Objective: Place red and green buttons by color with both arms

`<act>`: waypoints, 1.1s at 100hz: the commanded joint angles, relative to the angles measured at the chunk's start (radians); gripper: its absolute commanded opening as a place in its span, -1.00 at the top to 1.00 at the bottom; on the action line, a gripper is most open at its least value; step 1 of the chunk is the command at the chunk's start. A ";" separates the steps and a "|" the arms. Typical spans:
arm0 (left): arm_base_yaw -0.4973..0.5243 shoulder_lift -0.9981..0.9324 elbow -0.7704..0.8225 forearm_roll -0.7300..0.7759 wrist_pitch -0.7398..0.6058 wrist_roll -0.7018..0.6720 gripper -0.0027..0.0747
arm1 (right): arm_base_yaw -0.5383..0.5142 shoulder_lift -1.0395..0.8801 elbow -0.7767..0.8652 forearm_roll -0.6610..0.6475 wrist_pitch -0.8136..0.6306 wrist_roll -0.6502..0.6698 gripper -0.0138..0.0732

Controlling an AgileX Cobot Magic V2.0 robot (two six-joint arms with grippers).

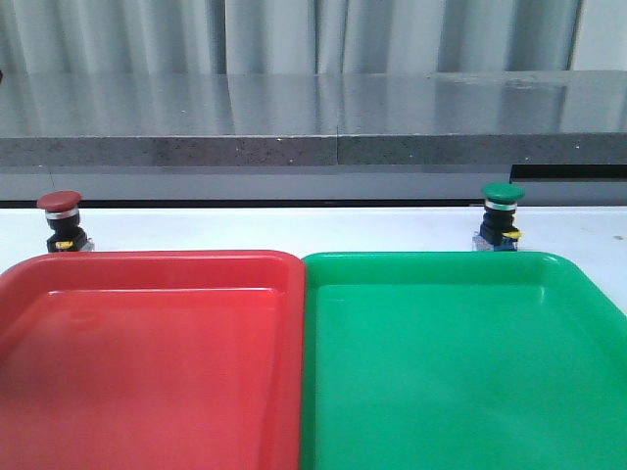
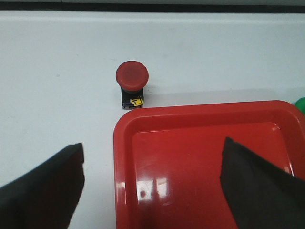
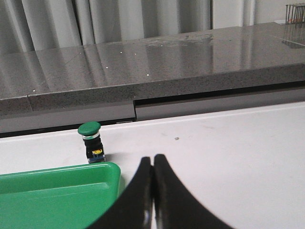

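I should continue to move toward the red button [image 1: 66, 223] until my left gripper's open fingers are on both sides of its cap [image 1: 59, 201], because the button stands upright in line with them.
The red button [image 1: 62, 221] stands upright on the white table just behind the red tray [image 1: 147, 362], at its far left corner. It also shows in the left wrist view as the red button [image 2: 132, 89], beyond my left gripper [image 2: 152, 160], which is open and empty over the red tray's corner [image 2: 125, 138]. The green button [image 1: 501, 215] stands behind the green tray [image 1: 460, 372]. In the right wrist view the green button [image 3: 91, 141] is beside the green tray's corner [image 3: 57, 193]; my right gripper [image 3: 153, 160] is shut and empty, off to its side.
A grey stone ledge [image 1: 313, 117] runs along the table's back edge, with curtains behind it. The two trays sit side by side, touching, and fill the front of the table. White table [image 3: 238, 157] stretches beyond the green tray.
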 commanded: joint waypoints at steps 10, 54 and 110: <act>-0.005 0.109 -0.105 -0.010 -0.056 -0.002 -0.53 | -0.006 -0.022 -0.019 -0.010 -0.077 0.000 0.83; 0.000 0.374 -0.315 0.026 -0.014 -0.007 -0.53 | -0.006 -0.022 -0.019 -0.010 -0.077 0.000 0.83; 0.006 0.540 -0.449 0.038 0.035 -0.057 -0.53 | -0.006 -0.022 -0.019 -0.010 -0.077 0.000 0.83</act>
